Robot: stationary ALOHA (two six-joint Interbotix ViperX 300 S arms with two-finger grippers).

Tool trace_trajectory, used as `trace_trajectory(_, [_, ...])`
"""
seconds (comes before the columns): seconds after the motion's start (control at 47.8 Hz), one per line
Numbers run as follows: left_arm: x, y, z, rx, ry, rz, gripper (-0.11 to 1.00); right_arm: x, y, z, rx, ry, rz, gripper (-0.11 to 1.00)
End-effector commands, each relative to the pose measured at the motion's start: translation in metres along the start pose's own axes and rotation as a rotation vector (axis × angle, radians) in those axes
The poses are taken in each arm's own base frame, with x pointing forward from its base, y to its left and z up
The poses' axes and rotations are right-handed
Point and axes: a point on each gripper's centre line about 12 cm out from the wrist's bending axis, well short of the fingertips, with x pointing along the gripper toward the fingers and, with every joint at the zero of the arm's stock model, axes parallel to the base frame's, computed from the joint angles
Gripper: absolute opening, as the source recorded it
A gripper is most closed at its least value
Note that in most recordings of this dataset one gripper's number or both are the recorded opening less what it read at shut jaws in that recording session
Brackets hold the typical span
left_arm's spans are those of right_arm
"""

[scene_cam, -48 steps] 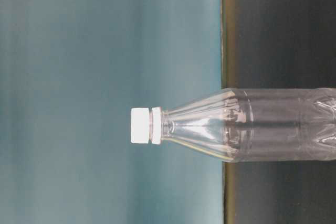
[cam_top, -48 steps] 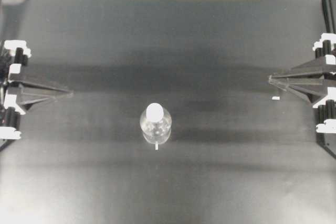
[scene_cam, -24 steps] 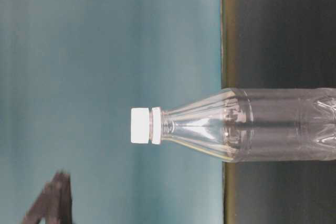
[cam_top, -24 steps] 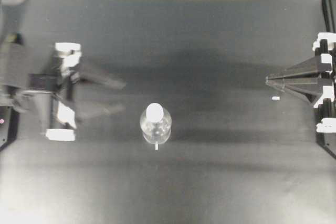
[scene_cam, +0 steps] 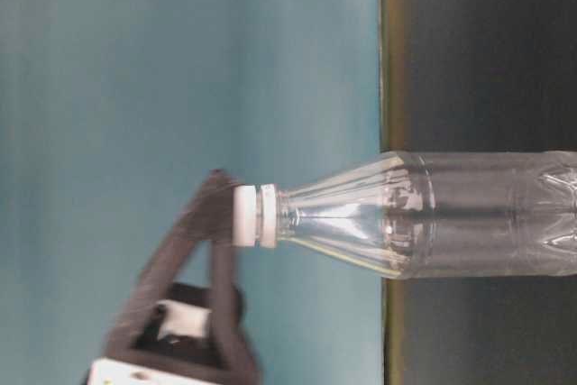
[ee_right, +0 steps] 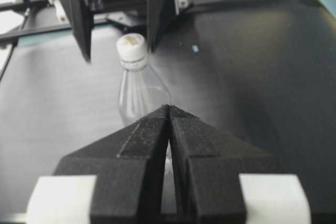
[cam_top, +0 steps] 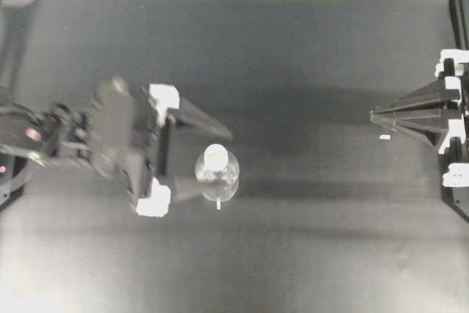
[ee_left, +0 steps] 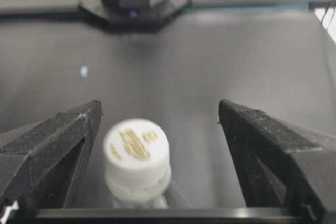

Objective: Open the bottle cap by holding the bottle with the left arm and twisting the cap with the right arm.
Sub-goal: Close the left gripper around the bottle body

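Observation:
The black table can be seen through the clear sides (cam_top: pixel 229 182), so the robot should expect the bottle (cam_top: pixel 218 176) to be empty when the robot holds it for the twist.
The clear bottle (cam_top: pixel 218 177) stands upright at mid table, with its white cap (cam_top: pixel 216 155) on. My left gripper (cam_top: pixel 213 164) is open and straddles the bottle's top. In the left wrist view the cap (ee_left: pixel 136 148) sits between the fingers (ee_left: pixel 58 145), close to the left one, and my left gripper (ee_left: pixel 159 106) is not closed on it. My right gripper (cam_top: pixel 372 115) is shut and empty at the right edge, far from the bottle. In the right wrist view it (ee_right: pixel 169 107) points at the bottle (ee_right: pixel 137 95).
A tiny white scrap (cam_top: pixel 385 137) lies just below my right gripper's tip. Another small white strip (cam_top: pixel 218 204) lies at the bottle's base. The black table (cam_top: pixel 293 254) ends at a teal wall at the back.
My left arm has swung in from the left edge to the bottle, and its gripper has opened around the cap. The right gripper has stayed put.

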Motion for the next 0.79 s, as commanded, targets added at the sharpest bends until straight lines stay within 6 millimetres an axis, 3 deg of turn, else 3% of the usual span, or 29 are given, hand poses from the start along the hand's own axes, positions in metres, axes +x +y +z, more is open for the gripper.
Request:
trace_trajectory(0.0, [0.001,0.001,-0.004,-0.001,-0.017,0.001,0.96,0.001,0.002,0.01,0.02,-0.013,0.006,0.0])
trace_trajectory(0.314, [0.008,0.003,-0.059,-0.047,0.037,0.006,0.96,0.001,0.004,0.021,0.099,-0.022,0.007,0.0])
trace_trajectory(0.773, [0.011,0.001,-0.127,-0.071,0.195,0.005,0.96,0.009,0.004,0.019,0.156,0.051,-0.005,0.0])
